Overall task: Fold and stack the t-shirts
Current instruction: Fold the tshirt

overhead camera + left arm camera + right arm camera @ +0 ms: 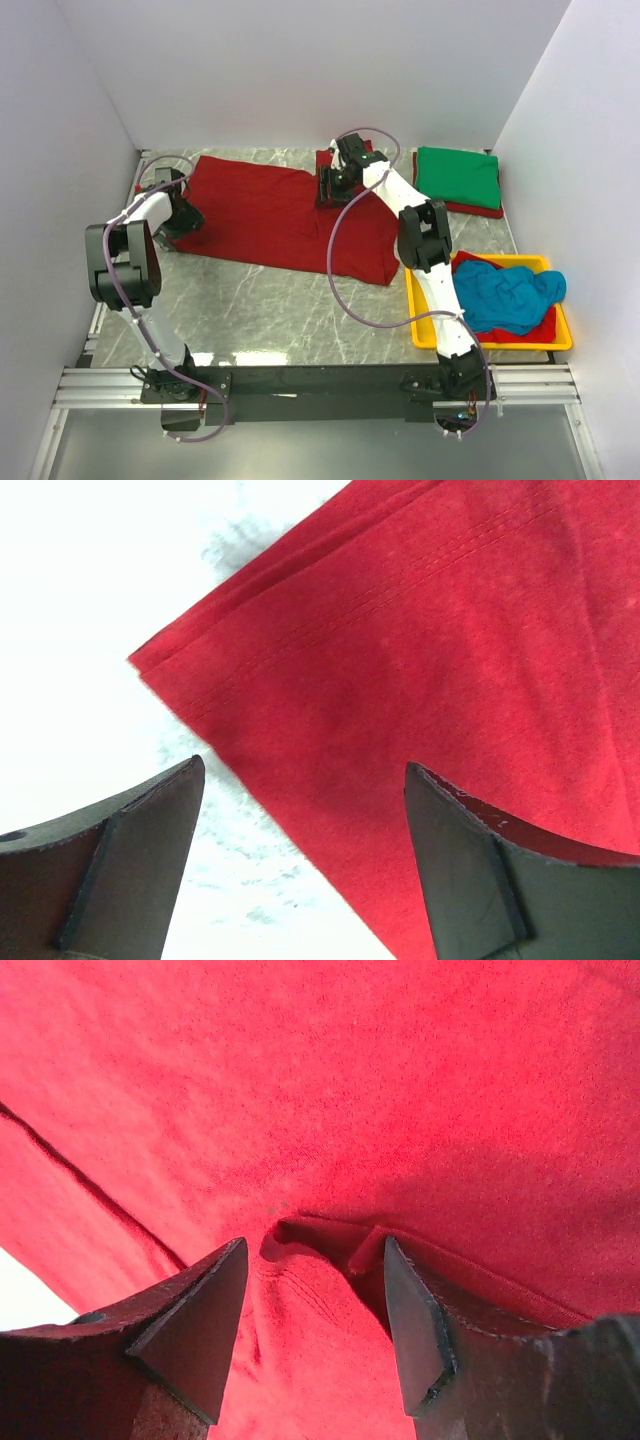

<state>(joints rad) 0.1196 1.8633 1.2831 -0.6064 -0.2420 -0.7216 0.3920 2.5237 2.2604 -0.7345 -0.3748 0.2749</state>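
The dark red t-shirt is far back against the back wall, so my right gripper should push down on the t-shirt's near shoulder (pixel 373 238) and pull it forward with my left gripper.
A dark red t-shirt (pixel 280 215) lies spread across the back of the table. My left gripper (pixel 182 215) is open low over its left edge; the left wrist view shows the shirt's hemmed corner (pixel 420 670) beyond the left finger's tip, with bare table on the left. My right gripper (pixel 328 188) is open over the shirt's far right part; the right wrist view shows a raised fold of red cloth (pixel 330 1260) between its fingers. A folded green t-shirt (pixel 458 177) lies on a folded red one at the back right. A teal blue t-shirt (pixel 510 295) lies crumpled in the tray.
A yellow plastic tray (pixel 415 310) stands at the right front, holding the teal shirt over more red cloth. White walls close in the left, back and right sides. The marble tabletop (pixel 260 310) lies in front of the red shirt.
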